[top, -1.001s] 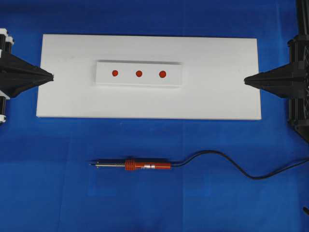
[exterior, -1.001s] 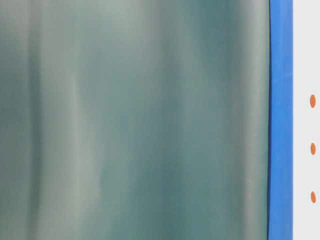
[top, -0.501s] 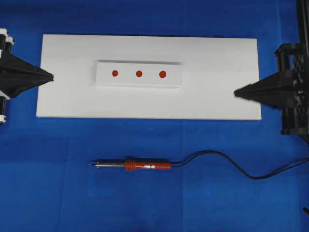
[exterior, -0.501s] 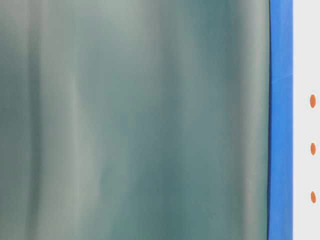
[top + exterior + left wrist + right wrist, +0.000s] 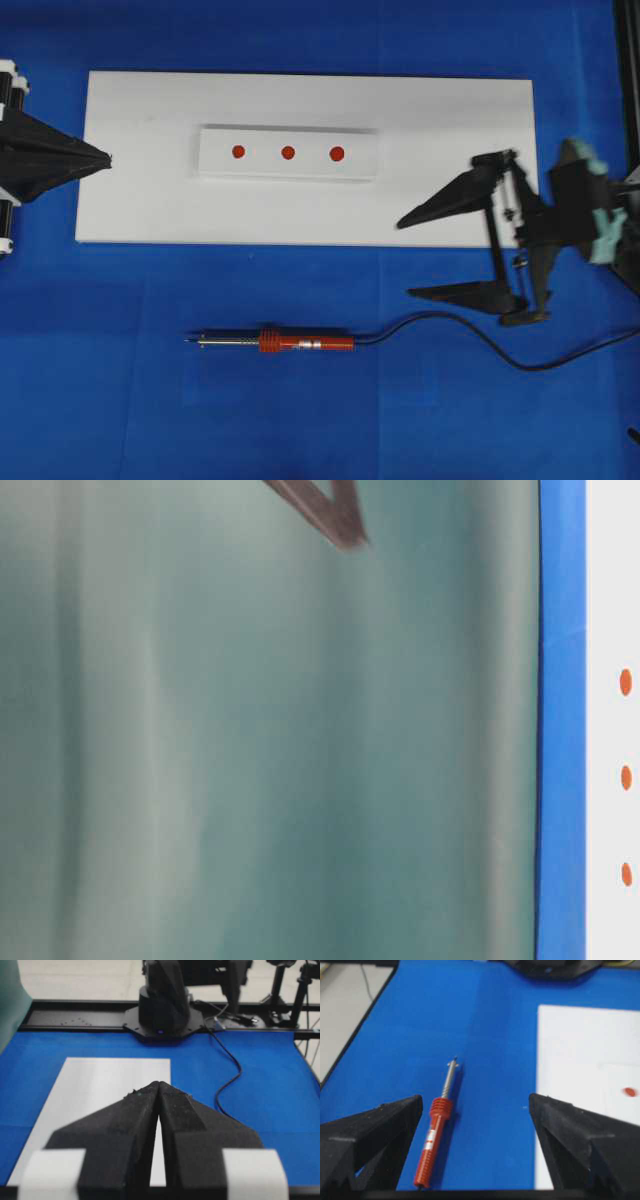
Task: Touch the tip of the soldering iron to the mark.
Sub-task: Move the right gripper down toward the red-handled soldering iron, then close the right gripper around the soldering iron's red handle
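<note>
The black cord bends loosely from the soldering iron's handle, so the cord [image 5: 530, 368] will follow along in a loose curve when I carry the soldering iron.
The soldering iron [image 5: 290, 342] lies flat on the blue mat, orange-red handle to the right, silver shaft and tip [image 5: 188, 340] pointing left. It also shows in the right wrist view [image 5: 434, 1135]. Three red marks [image 5: 288, 153] sit in a row on a raised white strip [image 5: 215, 165]. One mark shows in the right wrist view [image 5: 629, 1092]. My right gripper [image 5: 405, 256] is open and empty, above and right of the handle. My left gripper [image 5: 104, 157] is shut and empty at the board's left edge, and shows in its own wrist view [image 5: 158, 1084].
The white board [image 5: 450, 130] covers the upper middle of the mat. The iron's black cord [image 5: 470, 335] curls to the right edge, under my right arm. The table-level view shows mostly a blurred green surface and a dark finger tip [image 5: 335, 515].
My right gripper has opened wide and swung left and toward the front, off the board's right edge toward the iron's handle. The left gripper and the iron have not moved.
</note>
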`<state>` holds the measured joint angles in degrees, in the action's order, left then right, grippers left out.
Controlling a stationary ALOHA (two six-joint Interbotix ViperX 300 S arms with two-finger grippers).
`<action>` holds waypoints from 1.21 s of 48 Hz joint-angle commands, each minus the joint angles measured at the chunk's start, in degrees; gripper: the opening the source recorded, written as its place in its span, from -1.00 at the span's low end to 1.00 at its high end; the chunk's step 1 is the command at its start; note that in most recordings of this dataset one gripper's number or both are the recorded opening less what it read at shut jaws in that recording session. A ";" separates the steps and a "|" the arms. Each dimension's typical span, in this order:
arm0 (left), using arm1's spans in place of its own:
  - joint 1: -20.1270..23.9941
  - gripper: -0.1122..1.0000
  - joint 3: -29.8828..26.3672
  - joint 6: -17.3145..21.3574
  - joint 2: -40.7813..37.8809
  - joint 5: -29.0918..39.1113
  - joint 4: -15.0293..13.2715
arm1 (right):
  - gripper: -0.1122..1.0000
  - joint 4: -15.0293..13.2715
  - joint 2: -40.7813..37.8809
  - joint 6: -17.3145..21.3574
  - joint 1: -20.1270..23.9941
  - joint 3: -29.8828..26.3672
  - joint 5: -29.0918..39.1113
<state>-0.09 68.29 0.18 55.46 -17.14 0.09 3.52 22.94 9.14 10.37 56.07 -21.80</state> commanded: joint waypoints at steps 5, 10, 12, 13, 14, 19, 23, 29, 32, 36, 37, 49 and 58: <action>-0.09 -0.80 -0.26 0.09 -0.18 -1.14 0.00 | 0.73 1.49 -8.79 -0.09 1.58 -5.80 -1.76; -0.09 -0.80 0.18 0.09 -0.18 -1.67 0.09 | 0.73 3.25 -14.41 -0.09 2.46 -7.91 -4.31; -0.09 -0.80 0.26 0.09 -0.18 -1.76 0.09 | 0.73 4.13 -16.79 -0.09 2.90 -8.70 -5.63; -0.09 -0.80 0.35 0.09 -0.18 -1.76 0.09 | 0.73 4.66 -17.84 -0.09 3.16 -9.05 -6.24; -0.09 -0.80 0.44 0.09 -0.18 -1.76 0.09 | 0.73 5.27 -18.81 -0.09 3.43 -9.40 -6.86; -0.09 -0.80 0.70 0.09 -0.09 -1.85 0.09 | 0.73 7.73 -24.17 -0.09 5.01 -11.87 -9.67; -0.09 -0.80 0.88 0.09 0.18 -1.85 0.09 | 0.73 9.58 -27.51 -0.09 6.24 -13.62 -10.63; -0.09 -0.80 1.23 0.09 0.35 -1.85 0.00 | 0.73 13.45 -32.78 -0.09 7.73 -16.26 -12.13; -0.09 -0.80 1.32 0.09 0.35 -1.85 0.00 | 0.73 15.12 -35.24 -0.09 8.44 -17.40 -13.10; -0.09 -0.80 1.67 0.09 0.35 -1.85 0.00 | 0.73 17.14 -38.06 -0.09 9.23 -18.90 -13.71; -0.09 -0.80 1.67 0.09 0.35 -1.85 0.00 | 0.73 17.58 -38.67 -0.09 9.40 -19.25 -13.80; -0.09 -0.80 2.20 0.09 0.44 -1.85 0.09 | 0.73 19.69 -44.03 -0.18 9.84 -22.32 -13.80; -0.09 -0.80 2.29 0.18 0.44 -1.85 0.09 | 0.66 19.78 -45.53 -0.35 10.20 -23.03 -13.71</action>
<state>-0.09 71.19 0.26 56.07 -18.46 0.09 23.12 -23.55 8.88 20.13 34.01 -35.07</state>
